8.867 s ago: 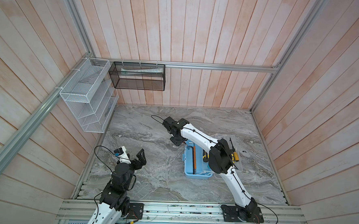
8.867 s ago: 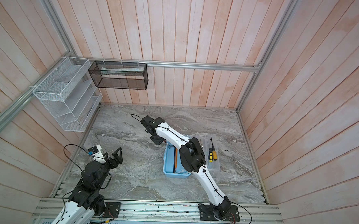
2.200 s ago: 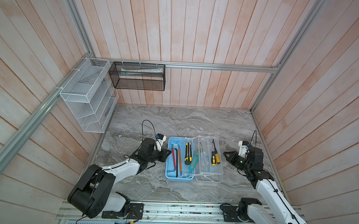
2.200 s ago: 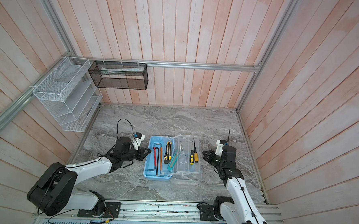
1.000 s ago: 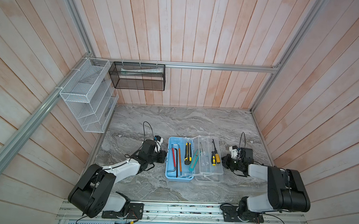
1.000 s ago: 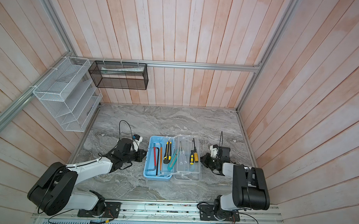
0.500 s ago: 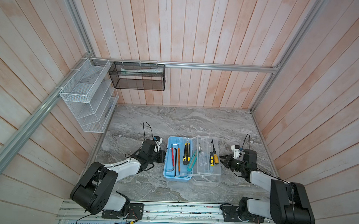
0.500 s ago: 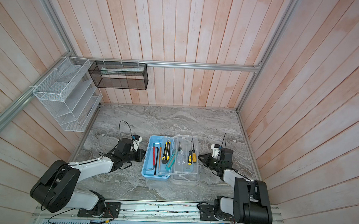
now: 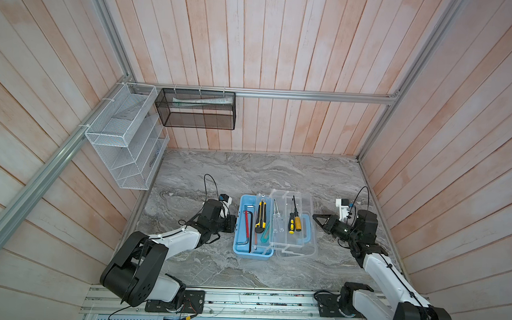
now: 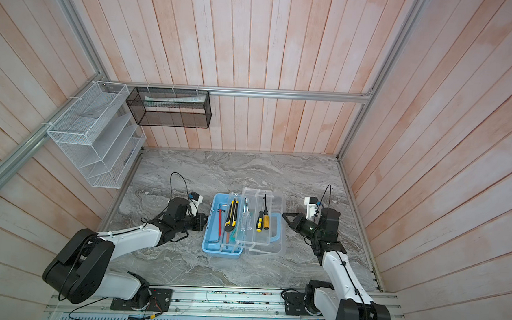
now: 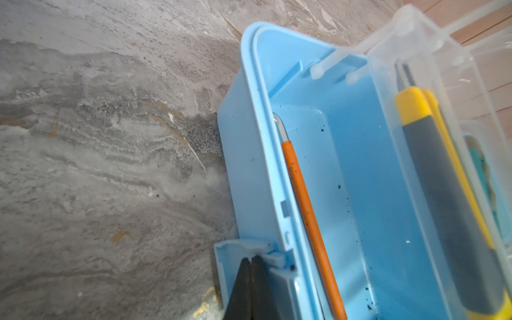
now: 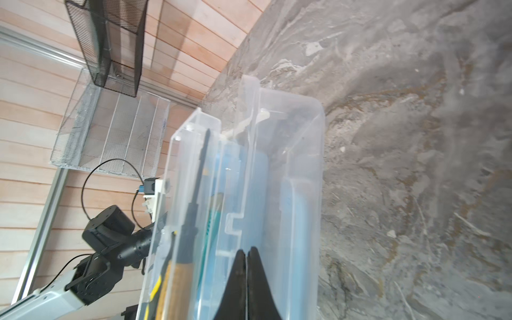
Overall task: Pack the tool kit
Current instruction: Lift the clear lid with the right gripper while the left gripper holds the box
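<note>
I should keep pushing the clear lid's outer side with my right gripper until the lid covers the box, while my left gripper is against the light blue box's latch.
The tool kit's light blue box lies mid-table with its clear lid tilted up on the right. In the box are a red hex key and a yellow-black utility knife. A yellow-black screwdriver and clear-handled ones rest in the clear part. My left gripper is shut, its tip against the box's left latch. My right gripper is shut, its tip touching the lid's outer face.
A white wire rack hangs on the left wall and a black mesh basket on the back wall, both above the marble table. Wooden walls close in on three sides, and the arms' bases sit along the front rail.
My right gripper has moved up and left against the clear lid, which now leans further over the box. My left gripper has moved down to the latch.
</note>
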Controlling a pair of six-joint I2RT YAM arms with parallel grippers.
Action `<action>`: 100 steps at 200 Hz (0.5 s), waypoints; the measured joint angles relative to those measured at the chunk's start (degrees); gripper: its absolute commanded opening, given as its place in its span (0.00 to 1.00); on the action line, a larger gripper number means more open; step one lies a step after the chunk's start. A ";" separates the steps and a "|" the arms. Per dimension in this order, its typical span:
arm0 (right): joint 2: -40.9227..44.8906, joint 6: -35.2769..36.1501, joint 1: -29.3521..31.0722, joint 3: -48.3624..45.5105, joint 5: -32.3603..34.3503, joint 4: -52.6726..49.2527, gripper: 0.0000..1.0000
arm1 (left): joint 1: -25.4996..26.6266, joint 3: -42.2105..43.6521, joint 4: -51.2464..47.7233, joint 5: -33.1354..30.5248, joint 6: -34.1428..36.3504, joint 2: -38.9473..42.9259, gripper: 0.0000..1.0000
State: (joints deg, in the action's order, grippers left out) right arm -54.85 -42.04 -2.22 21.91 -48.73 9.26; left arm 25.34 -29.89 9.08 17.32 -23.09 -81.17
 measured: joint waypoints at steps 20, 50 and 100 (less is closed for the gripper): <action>1.27 0.00 2.05 1.51 0.26 -1.20 0.00 | 0.20 0.00 0.35 0.37 0.24 -0.07 0.00; 0.98 -0.24 7.08 4.48 3.52 -1.81 0.00 | 0.20 0.00 0.50 0.39 0.48 -0.17 0.00; -2.32 -0.98 19.02 12.31 8.04 -1.84 0.00 | 0.28 0.00 1.97 1.09 0.66 -1.03 0.00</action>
State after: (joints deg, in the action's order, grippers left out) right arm -57.17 -43.03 16.80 34.22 -40.69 7.42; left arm 25.63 -29.89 11.05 18.41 -22.44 -82.19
